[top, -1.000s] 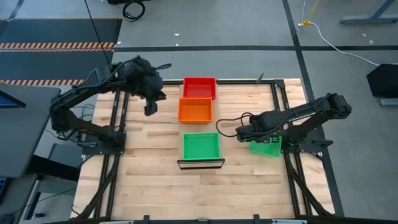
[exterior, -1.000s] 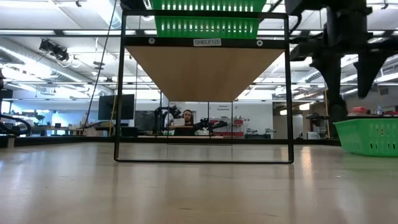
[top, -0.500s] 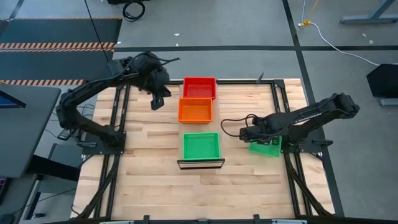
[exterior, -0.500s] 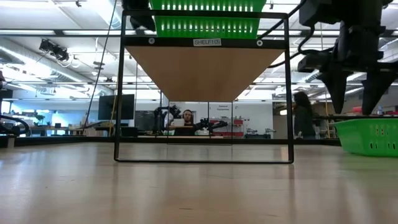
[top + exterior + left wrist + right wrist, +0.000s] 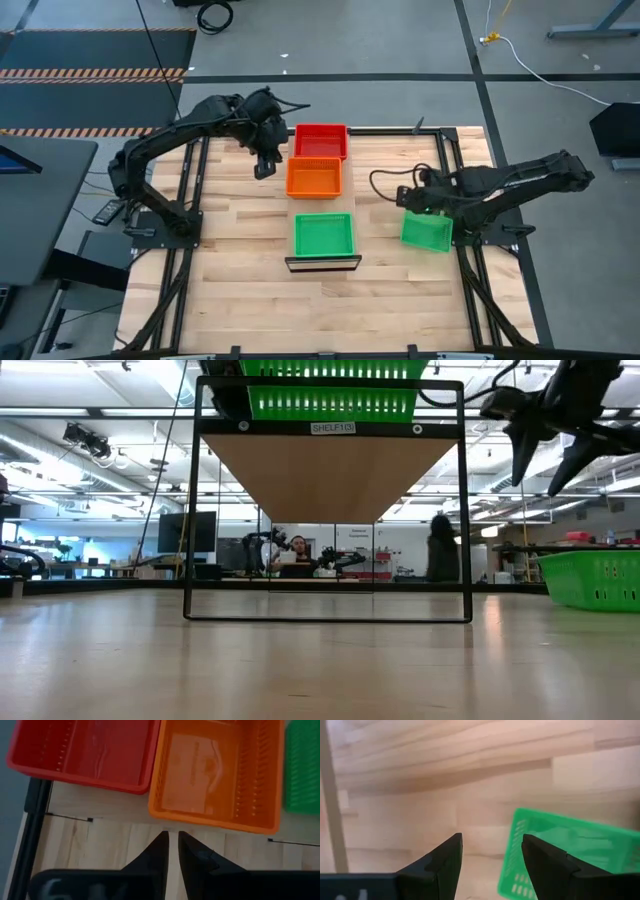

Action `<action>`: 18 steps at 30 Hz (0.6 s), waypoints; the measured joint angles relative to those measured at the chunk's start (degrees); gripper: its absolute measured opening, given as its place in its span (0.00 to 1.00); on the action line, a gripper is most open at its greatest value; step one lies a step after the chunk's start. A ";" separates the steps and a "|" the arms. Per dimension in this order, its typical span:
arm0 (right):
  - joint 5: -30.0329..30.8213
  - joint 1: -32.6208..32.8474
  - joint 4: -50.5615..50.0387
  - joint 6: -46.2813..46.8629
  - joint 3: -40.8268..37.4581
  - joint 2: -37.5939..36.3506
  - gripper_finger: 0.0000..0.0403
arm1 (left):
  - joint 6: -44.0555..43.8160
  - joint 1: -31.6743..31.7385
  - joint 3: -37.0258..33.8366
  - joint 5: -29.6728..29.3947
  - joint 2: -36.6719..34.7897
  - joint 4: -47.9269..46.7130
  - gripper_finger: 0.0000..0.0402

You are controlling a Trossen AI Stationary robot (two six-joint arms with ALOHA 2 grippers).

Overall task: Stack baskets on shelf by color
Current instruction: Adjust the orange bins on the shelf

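The orange basket sticks out of line (image 5: 290, 179) with the red basket. The robot's left gripper should first nudge it inward (image 5: 212, 822), and then the right gripper should lift the loose green basket.
On the shelf (image 5: 322, 263) a red basket (image 5: 321, 141) rests at the far end, an orange basket (image 5: 314, 178) in the middle and a green basket (image 5: 324, 234) at the near end. Another green basket (image 5: 427, 232) sits on the table to the shelf's right. My left gripper (image 5: 265, 165) hangs just left of the orange basket (image 5: 215, 770), fingers nearly together (image 5: 172, 842), holding nothing. My right gripper (image 5: 408, 197) is open and empty (image 5: 490, 865), raised (image 5: 545, 460) beside the loose green basket (image 5: 570, 850), toward its far left corner.
The shelf's black frame (image 5: 325, 428) stands mid-table with its board high above the tabletop. Bare slatted tabletop (image 5: 250, 290) lies near and left of it. Black rails (image 5: 455, 170) edge the table. A person (image 5: 440, 555) stands in the room beyond.
My left gripper has moved right and down toward the orange and red baskets on the shelf. My right gripper has risen from beside the loose green basket and drawn back toward the table's right and far side, staying open. The basket stays on the table.
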 joint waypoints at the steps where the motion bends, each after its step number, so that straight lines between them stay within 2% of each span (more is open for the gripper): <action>1: 0.17 -0.40 -0.95 -0.11 0.06 -0.48 0.52 | 0.24 0.06 0.00 0.02 0.38 0.26 0.11; 10: -0.12 -2.50 -2.53 -2.97 0.08 -1.50 0.52 | 1.41 -0.22 0.00 0.15 3.82 1.66 0.11; 18: -1.66 -2.50 -2.37 -4.02 0.08 -1.46 0.52 | 1.13 -1.23 0.00 0.12 4.08 2.36 0.10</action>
